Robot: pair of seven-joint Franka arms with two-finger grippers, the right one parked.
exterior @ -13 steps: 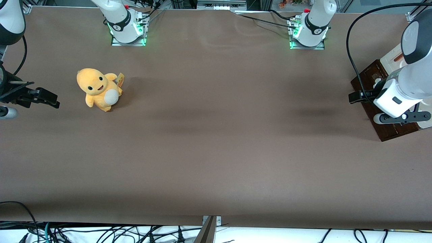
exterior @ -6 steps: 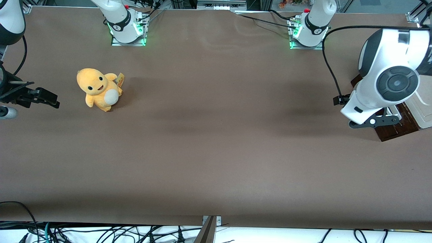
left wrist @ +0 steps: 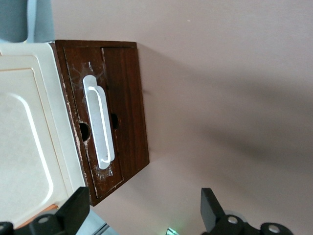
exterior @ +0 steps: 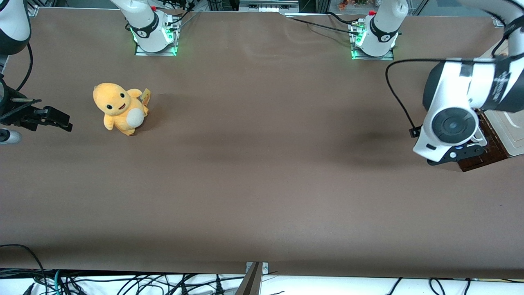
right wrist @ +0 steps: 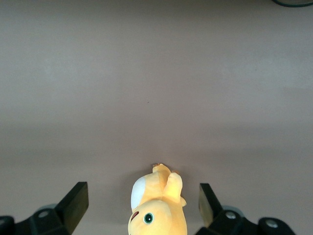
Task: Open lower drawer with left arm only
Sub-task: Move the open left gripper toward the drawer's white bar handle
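Note:
The cabinet's dark brown base edge (exterior: 485, 163) is free of any clamp, so I expect the cabinet to slowly slide along with the lower drawer when the robot pulls the drawer's handle.
The drawer (left wrist: 124, 112) unit has a dark brown wooden front with a long white bar handle (left wrist: 99, 122). No pale inside shows. In the front view only a corner of the lower drawer (exterior: 475, 162) peeks out under the left arm (exterior: 450, 123), at the working arm's end of the table. My gripper (left wrist: 144, 215) hovers in front of the drawer, apart from the handle. It is open, its black fingertips (left wrist: 210, 208) spread wide with only bare table between them. From the front the arm's wrist hides the gripper.
A cream panel (left wrist: 24, 137) adjoins the drawer front. A black cable (exterior: 399, 94) loops off the arm's wrist. A yellow plush toy (exterior: 119, 107) stands toward the parked arm's end. Two arm bases (exterior: 155, 35) (exterior: 374, 37) sit along the table edge farthest from the front camera.
The left arm's wrist has turned and swung over the drawer, so its round grey cap now faces the front camera and covers more of the drawer. The drawer and the toy have not moved.

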